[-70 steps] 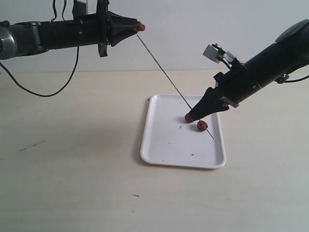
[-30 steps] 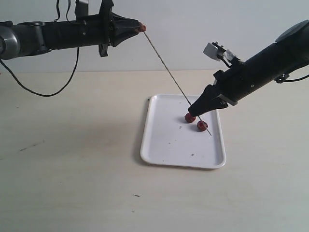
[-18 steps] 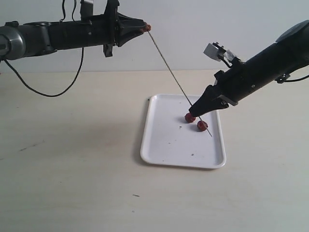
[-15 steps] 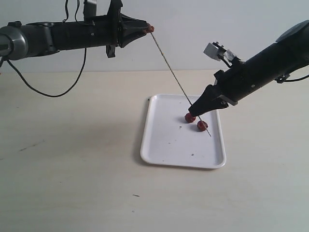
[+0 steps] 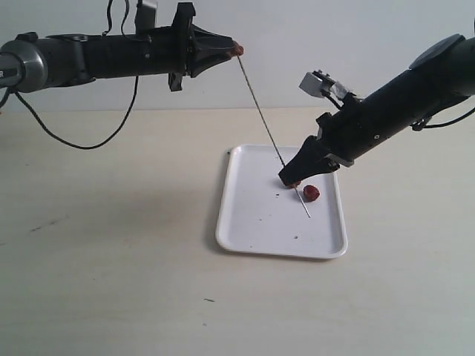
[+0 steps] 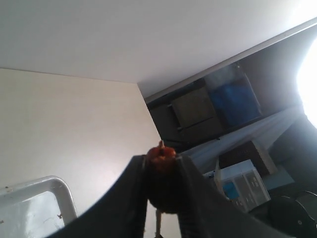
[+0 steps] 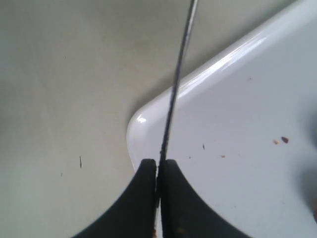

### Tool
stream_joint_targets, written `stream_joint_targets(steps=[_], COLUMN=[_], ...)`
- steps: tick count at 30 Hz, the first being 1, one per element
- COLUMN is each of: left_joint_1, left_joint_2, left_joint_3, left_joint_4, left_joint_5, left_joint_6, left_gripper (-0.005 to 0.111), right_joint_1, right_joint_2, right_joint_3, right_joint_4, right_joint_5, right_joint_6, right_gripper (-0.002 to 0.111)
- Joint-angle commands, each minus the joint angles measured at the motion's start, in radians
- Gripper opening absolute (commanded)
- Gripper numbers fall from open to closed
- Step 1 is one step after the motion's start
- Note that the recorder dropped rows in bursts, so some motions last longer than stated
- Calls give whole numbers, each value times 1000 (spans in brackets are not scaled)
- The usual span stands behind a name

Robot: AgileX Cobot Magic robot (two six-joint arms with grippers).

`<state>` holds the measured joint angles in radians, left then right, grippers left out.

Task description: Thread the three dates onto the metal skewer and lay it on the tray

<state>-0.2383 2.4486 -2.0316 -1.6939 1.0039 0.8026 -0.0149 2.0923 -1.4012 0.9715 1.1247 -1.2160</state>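
The date (image 5: 237,50) is lined up on the skewer's upper end, so the robot's left gripper goes on sliding it down the skewer (image 5: 249,83) until that end of the skewer sticks out clear above.
My left gripper (image 5: 234,49) is held high and is shut on one date (image 6: 161,154). The metal skewer (image 5: 260,107) slopes down from that date to the tray (image 5: 252,222). My right gripper (image 5: 290,178) is shut on the skewer's lower part just above the tray, and its fingers (image 7: 148,198) pinch the rod (image 7: 178,64). The skewer's tip reaches past the fingers, above the tray floor. A second date (image 5: 311,193) lies on the tray just right of the tip; I cannot tell if it touches the rod. The third date is partly hidden by my right gripper's fingertips.
The tray's near corner (image 7: 143,121) sits on a pale wooden table (image 5: 111,245). A black cable (image 5: 67,141) hangs behind the left arm. A few dark specks dot the tray floor (image 5: 297,237).
The left gripper has moved right with its date, so the skewer stands steeper. The right gripper has shifted left, and the skewer's tip has swung left, away from the second date.
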Motion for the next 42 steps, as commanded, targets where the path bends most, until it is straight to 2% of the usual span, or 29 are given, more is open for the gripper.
stream_joint_targets(steps=[1,14,25,27,28,30,31,36,42], left_joint_1=[-15,-34,-34,-34,-34,-34,-34,-34,-32], left_joint_2=[4,4,4,4,4,4,4,4,4], left_joint_3=[2,2,2,2,2,2,2,2,2], left_joint_4=[29,134,147,147,147,147,147,147,148], left_joint_5=[31,143,144,144,144,142,142,144,202], left_joint_6=[5,7,49,56,56,56,56,56,79], left_gripper=[20,20,21,27,38,53,56,56,56], right_joint_1=[9,9,9,9,9,9,9,-5,-68], right_joint_2=[-9,-11,-11,-11,-11,-11,-11,-11,-11], right_joint_3=[-2,-2,-2,-2,-2,-2,-2,-2,-2], right_joint_4=[22,46,69,69,71,71,71,93,94], right_joint_5=[2,-25,-21,-21,-21,-25,-25,-46,-132], right_joint_6=[-46,-65,-65,-65,-65,-65,-63,-36,61], right_gripper=[0,0,0,0,0,0,0,0,0])
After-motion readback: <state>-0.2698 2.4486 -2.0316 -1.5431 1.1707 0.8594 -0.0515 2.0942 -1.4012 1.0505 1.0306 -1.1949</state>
